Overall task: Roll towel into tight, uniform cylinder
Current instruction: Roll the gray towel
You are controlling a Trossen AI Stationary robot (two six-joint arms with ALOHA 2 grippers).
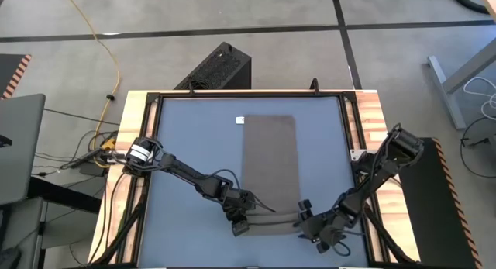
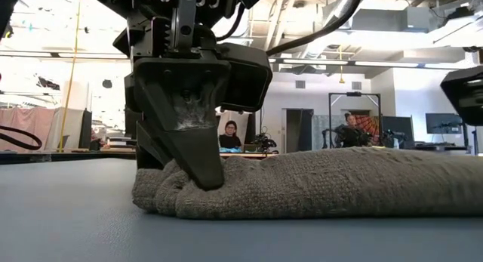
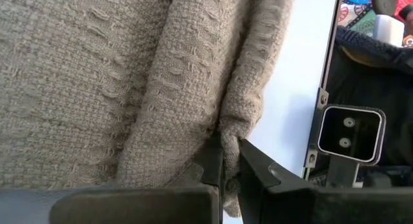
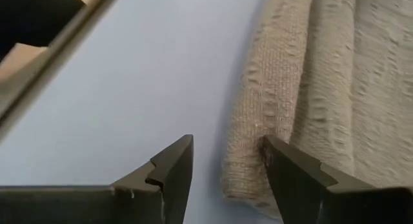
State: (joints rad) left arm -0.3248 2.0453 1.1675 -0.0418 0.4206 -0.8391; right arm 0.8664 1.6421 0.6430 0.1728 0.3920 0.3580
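Observation:
The roll's outer fold [image 4: 264, 101] is against only one finger of my right gripper, so next my right gripper opens, lines up its middle over the roll's end [image 4: 242, 185] and pinches that fold.
The taupe towel [image 1: 270, 160] lies flat as a long strip on the blue-grey tabletop [image 1: 186, 145], its white tag [image 1: 239, 120] at the far left corner. Its near end is turned over into a low roll [image 1: 271, 221], also in the low view [image 2: 317, 183]. My left gripper [image 1: 240, 222] is shut on the roll's left end. My right gripper [image 1: 304, 222] is open at the roll's right end, the cloth's edge [image 4: 248, 172] lying between its fingers. My left gripper pinches a bunched fold at the roll's left end [image 3: 230, 130] between its two fingers. In the low view the fingers [image 2: 198, 167] point down and slant into the cloth, which dents around them. The roll rests on the table. My right gripper has one finger [image 4: 287, 169] against the roll's right end; I cannot tell whether it touches the cloth.
A black frame [image 1: 132, 122] borders the table. A black box [image 1: 217, 67] stands on the floor beyond the far edge. Seated people [image 2: 229, 135] show in the room behind. Bare tabletop lies on both sides of the towel.

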